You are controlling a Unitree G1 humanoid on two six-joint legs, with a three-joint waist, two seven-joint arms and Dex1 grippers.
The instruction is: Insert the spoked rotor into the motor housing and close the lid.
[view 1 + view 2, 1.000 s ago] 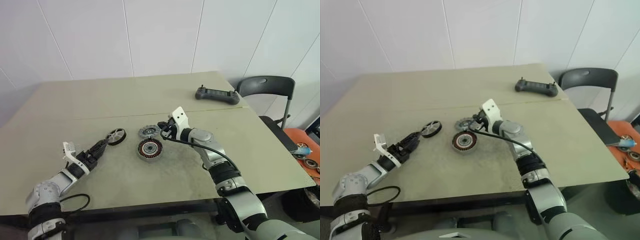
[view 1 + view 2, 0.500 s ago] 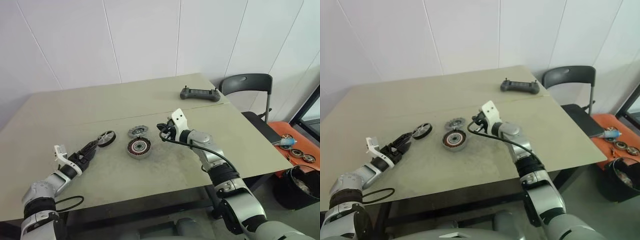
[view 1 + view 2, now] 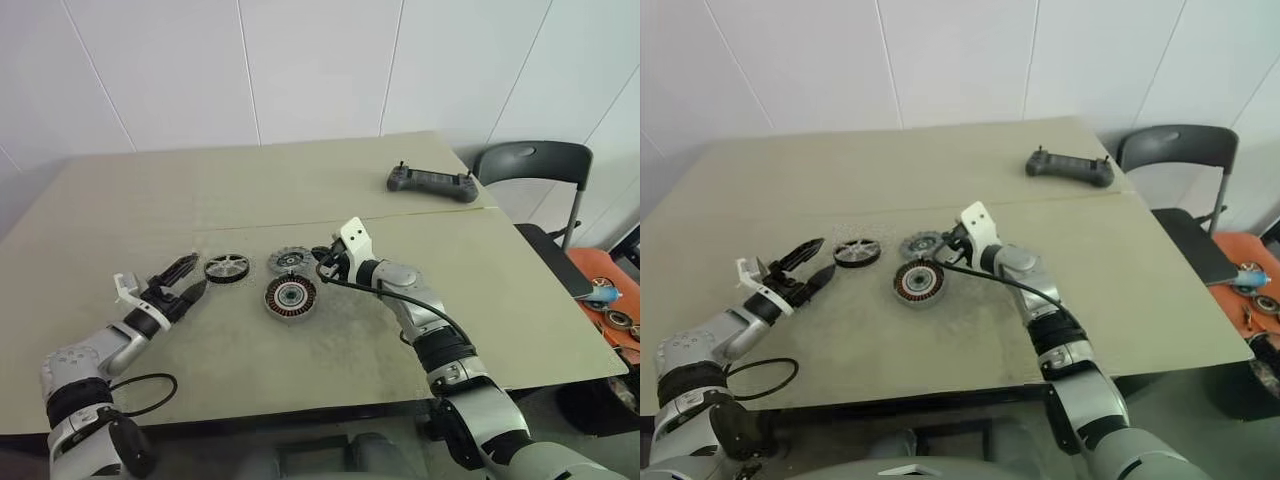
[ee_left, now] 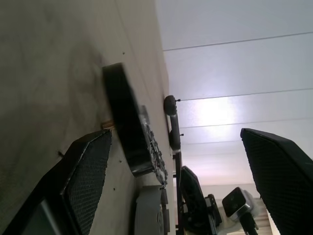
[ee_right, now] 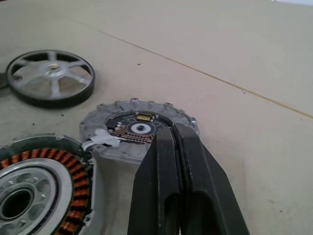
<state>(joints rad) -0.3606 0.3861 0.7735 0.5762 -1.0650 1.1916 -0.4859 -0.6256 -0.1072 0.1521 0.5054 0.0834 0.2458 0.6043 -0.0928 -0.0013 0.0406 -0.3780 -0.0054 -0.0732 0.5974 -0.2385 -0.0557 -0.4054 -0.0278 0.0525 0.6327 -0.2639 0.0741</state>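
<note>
A copper stub (image 4: 107,125) shows a little under the spoked rotor (image 3: 227,267), so I should expect to see a toothed stem on the bottom side of the rotor when I pick it up.
The spoked rotor (image 3: 227,267), a silver wheel with a dark rim, lies flat on the table left of the other parts. My left gripper (image 3: 186,279) is open, its fingertips just short of the rotor's left edge and not touching it; the left wrist view shows the rotor (image 4: 124,122) edge-on ahead of the spread fingers (image 4: 83,171). The grey notched lid (image 3: 290,262) lies flat behind the motor housing (image 3: 290,297) with its copper windings. My right gripper (image 5: 172,131) is shut and empty, its tip over the lid's right edge.
A black controller (image 3: 433,182) lies at the far right of the table (image 3: 300,190). A dark chair (image 3: 530,165) stands beyond the right edge. A black cable loop (image 3: 150,395) lies near the front left edge. An orange surface with small parts (image 3: 610,300) is at the far right.
The camera view has shifted. My left gripper has risen slightly and rolled. The rotor, tilted up at its fingertips before, now lies flat. The right arm has not moved.
</note>
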